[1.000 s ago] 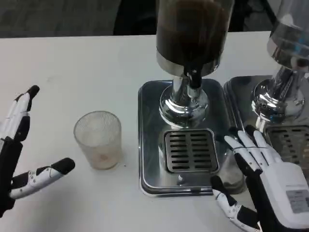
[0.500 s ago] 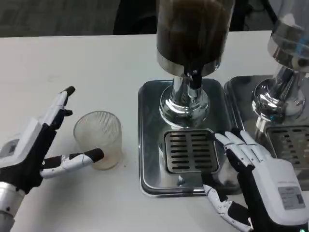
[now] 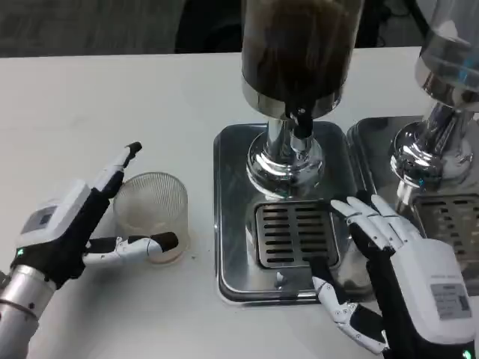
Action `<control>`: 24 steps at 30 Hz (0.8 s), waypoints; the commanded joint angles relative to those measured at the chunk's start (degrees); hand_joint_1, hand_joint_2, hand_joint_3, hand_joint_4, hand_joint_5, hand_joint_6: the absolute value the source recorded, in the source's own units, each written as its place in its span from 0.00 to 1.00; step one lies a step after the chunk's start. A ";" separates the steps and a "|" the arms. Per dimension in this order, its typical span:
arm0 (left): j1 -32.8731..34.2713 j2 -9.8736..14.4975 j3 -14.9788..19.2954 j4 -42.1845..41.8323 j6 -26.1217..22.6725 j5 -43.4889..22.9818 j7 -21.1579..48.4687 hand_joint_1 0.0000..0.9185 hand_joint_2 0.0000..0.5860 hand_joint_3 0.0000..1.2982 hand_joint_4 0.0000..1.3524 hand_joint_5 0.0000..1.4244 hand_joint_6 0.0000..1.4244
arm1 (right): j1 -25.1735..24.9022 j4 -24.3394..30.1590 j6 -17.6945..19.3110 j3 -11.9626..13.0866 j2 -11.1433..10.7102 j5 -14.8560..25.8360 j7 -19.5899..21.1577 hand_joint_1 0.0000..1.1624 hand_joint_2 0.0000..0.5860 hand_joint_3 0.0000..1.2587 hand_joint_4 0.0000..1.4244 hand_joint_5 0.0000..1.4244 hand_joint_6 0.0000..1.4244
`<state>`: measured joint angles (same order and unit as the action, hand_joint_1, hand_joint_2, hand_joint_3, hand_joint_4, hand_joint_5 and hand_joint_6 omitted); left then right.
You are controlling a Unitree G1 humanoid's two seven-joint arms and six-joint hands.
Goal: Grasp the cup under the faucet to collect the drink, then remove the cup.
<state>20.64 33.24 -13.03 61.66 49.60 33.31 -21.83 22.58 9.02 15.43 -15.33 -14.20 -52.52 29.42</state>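
The faucet (image 3: 302, 124) is hanging high over the slotted drip grate, so the clear ribbed cup (image 3: 152, 217) will fit upright under the faucet when I bring the cup over.
A clear ribbed plastic cup (image 3: 152, 215) stands upright on the white table, left of the dispenser's steel base. My left hand (image 3: 82, 224) is open around the cup: the fingers reach along its far left side and the thumb lies across its near base, apparently touching it. The dark drink dispenser (image 3: 299, 52) has its faucet (image 3: 301, 123) above a slotted drip grate (image 3: 295, 233). My right hand (image 3: 389, 262) is open with fingers spread over the grate's right edge, holding nothing.
A steel drip tray (image 3: 232, 217) surrounds the grate. A second dispenser (image 3: 449, 82) with its own tray stands at the right edge. Bare white table lies to the left and behind the cup.
My left hand has moved right from the table's left edge to enclose the cup. My right hand has shifted slightly left and forward onto the tray's right side. The cup has not moved.
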 commanded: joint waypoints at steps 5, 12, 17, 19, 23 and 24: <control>3.23 -0.91 -2.02 2.77 0.75 -0.71 1.86 0.28 0.01 0.04 0.06 0.24 0.24 | 0.49 0.90 -0.42 -0.14 0.02 -0.17 0.98 0.40 0.79 0.24 0.16 0.09 0.16; 4.27 -2.44 -2.73 4.49 1.34 -1.93 4.52 0.30 0.02 0.06 0.08 0.26 0.26 | 1.36 1.76 -0.47 0.25 -0.10 0.11 0.93 0.40 0.79 0.24 0.16 0.10 0.16; 4.54 -3.97 -2.55 5.40 1.45 -3.27 6.56 0.35 0.06 0.09 0.11 0.30 0.30 | 2.15 2.33 -0.52 0.71 -0.13 0.23 0.98 0.40 0.79 0.24 0.17 0.10 0.16; 4.48 -4.54 -2.37 5.66 1.31 -4.18 7.09 0.37 0.07 0.11 0.13 0.32 0.34 | 2.45 2.53 -0.46 0.89 -0.15 0.26 1.00 0.40 0.79 0.25 0.18 0.10 0.16; 4.21 -5.56 -2.15 5.97 0.86 -5.69 8.05 0.41 0.08 0.13 0.15 0.36 0.43 | 2.81 2.85 -0.49 1.17 -0.07 0.45 0.89 0.40 0.79 0.25 0.19 0.11 0.16; 4.14 -5.77 -2.18 6.00 0.71 -5.93 8.21 0.42 0.08 0.14 0.16 0.37 0.44 | 2.85 2.90 -0.47 1.23 -0.08 0.46 0.90 0.40 0.79 0.25 0.19 0.11 0.16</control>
<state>25.26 28.59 -14.68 66.51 51.23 27.39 -15.67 24.98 11.19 15.25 -14.50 -14.17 -52.37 29.61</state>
